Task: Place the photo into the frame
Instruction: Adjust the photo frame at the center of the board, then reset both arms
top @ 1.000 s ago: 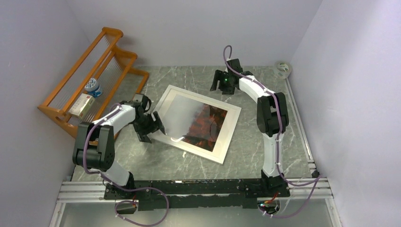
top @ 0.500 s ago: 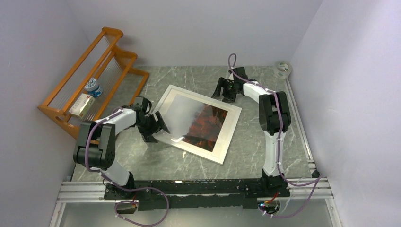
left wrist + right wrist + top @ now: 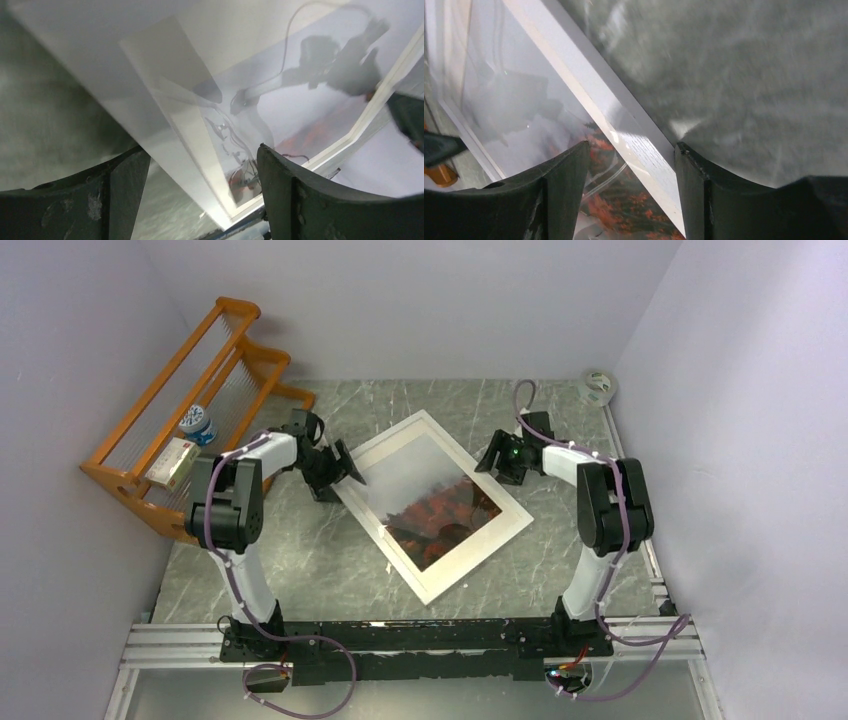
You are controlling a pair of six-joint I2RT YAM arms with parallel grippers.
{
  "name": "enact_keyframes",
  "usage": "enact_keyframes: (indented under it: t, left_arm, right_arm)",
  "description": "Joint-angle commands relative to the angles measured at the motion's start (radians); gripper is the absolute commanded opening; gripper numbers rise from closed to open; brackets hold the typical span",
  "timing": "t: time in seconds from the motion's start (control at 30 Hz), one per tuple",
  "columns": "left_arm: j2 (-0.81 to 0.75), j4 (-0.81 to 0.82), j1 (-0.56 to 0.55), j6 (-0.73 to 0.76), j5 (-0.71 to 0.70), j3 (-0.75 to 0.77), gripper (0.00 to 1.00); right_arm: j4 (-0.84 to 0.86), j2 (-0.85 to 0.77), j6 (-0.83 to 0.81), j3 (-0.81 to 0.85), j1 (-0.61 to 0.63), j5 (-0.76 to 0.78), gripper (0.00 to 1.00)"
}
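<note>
The frame is crooked with its top edge (image 3: 383, 443) toward the rack, so the robot's left gripper should push the rack-side corner (image 3: 343, 489) outward until the frame is square, then pull away.
The frame (image 3: 483, 558), thin and white with a clear pane, lies flat and skewed in the middle of the table. The photo (image 3: 440, 510) shows under the pane, grey mist above red-orange trees. My left gripper (image 3: 338, 468) is at the frame's left edge, open, its fingers astride the white rim (image 3: 150, 135). My right gripper (image 3: 500, 458) is at the frame's right edge, open too. In the right wrist view, the rim (image 3: 624, 125) runs between the fingers and the red trees of the photo (image 3: 624, 210) show beside it. The pane reflects the arms.
An orange wooden rack (image 3: 190, 410) stands at the back left, holding a small box (image 3: 172, 462) and a blue-lidded jar (image 3: 198, 424). A tape roll (image 3: 598, 385) sits in the back right corner. Metal rails (image 3: 640, 540) run along the right and near edges.
The frame has turned clockwise on the table. My left gripper moved toward the back along its left side. My right gripper came nearer and rightward, with its jaws slightly narrower.
</note>
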Motion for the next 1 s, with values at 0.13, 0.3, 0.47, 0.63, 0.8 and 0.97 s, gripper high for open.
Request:
enact_keyframes:
  t: [0.13,0.3,0.47,0.63,0.8,0.97]
  left_arm:
    - [0.206,0.206,-0.020,0.049,0.139,0.228,0.81]
    - [0.250,0.231,-0.017,0.040,0.211,0.269,0.81]
    - [0.223,0.163,-0.002,0.054,0.085,0.268,0.81]
    - [0.076,0.073,0.024,0.084,-0.090,0.233,0.84]
    - [-0.144,-0.015,0.023,0.127,-0.247,0.177,0.87]
    - [-0.429,-0.126,0.016,0.161,-0.347,0.085,0.88]
  right_arm:
    - [0.051,-0.173,0.161,-0.230,0.052,-0.209,0.60]
    - [0.009,-0.233,0.138,-0.235,0.053,-0.189,0.59]
    - [-0.136,-0.293,0.116,-0.175,0.050,0.020,0.63]
    - [-0.299,-0.396,0.101,-0.087,0.049,0.255,0.73]
    - [-0.435,-0.533,0.094,-0.033,0.048,0.427,0.92]
    - [-0.574,-0.699,0.091,-0.001,0.049,0.550,0.99]
